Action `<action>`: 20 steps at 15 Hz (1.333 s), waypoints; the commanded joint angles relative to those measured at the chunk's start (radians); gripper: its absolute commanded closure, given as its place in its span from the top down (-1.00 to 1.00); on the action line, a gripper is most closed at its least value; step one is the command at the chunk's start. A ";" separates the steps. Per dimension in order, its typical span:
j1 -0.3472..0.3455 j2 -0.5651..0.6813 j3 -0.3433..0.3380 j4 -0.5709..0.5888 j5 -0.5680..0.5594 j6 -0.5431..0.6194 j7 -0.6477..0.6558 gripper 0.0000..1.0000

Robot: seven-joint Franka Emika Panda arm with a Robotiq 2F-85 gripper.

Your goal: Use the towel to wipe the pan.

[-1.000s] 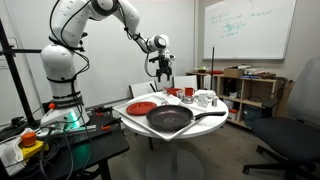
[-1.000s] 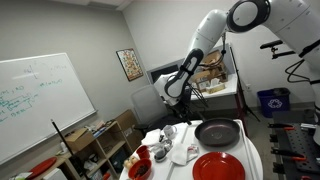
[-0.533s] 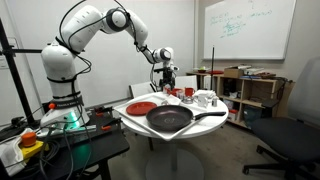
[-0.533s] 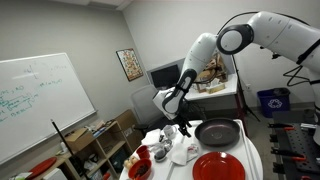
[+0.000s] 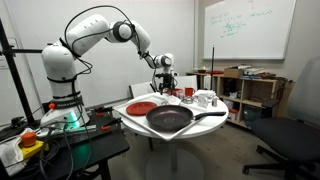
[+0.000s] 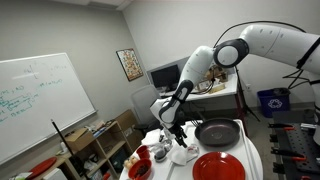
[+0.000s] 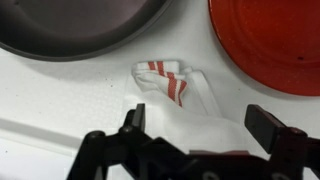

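The white towel's plain end (image 7: 186, 128) is between my open fingers and clear of the pan. My gripper keeps going down until its fingers close on that end (image 6: 183, 154).
The large black pan (image 5: 169, 120) sits on the round white table with its long handle (image 5: 211, 114) pointing to one side; it also shows in the other exterior view (image 6: 218, 132) and at the top left of the wrist view (image 7: 80, 25). A white towel with red stripes (image 7: 185, 100) lies crumpled on the table between the pan and a red plate (image 7: 270, 40). My gripper (image 7: 200, 125) is open, low over the towel with a finger on each side. It shows in both exterior views (image 5: 166, 86) (image 6: 173, 136).
The red plate (image 5: 143, 106) lies beside the pan. Cups (image 5: 205, 98) and a red cup (image 5: 187, 92) stand at the table's back. A red bowl (image 6: 140, 170) is at the table edge. Shelves, a whiteboard and an office chair surround the table.
The arm has come down and forward, bringing the open gripper from well above the table to just over the towel. The pan, plate and towel have not moved.
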 commanded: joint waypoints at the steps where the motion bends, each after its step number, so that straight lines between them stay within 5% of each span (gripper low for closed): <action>1: -0.001 0.069 0.004 0.059 0.037 0.065 -0.055 1.00; 10: -0.011 0.124 -0.004 -0.001 0.014 0.345 -0.138 1.00; 19: -0.054 0.136 0.040 -0.029 0.079 0.371 -0.192 1.00; 20: -0.053 0.127 0.039 -0.045 0.081 0.382 -0.185 0.73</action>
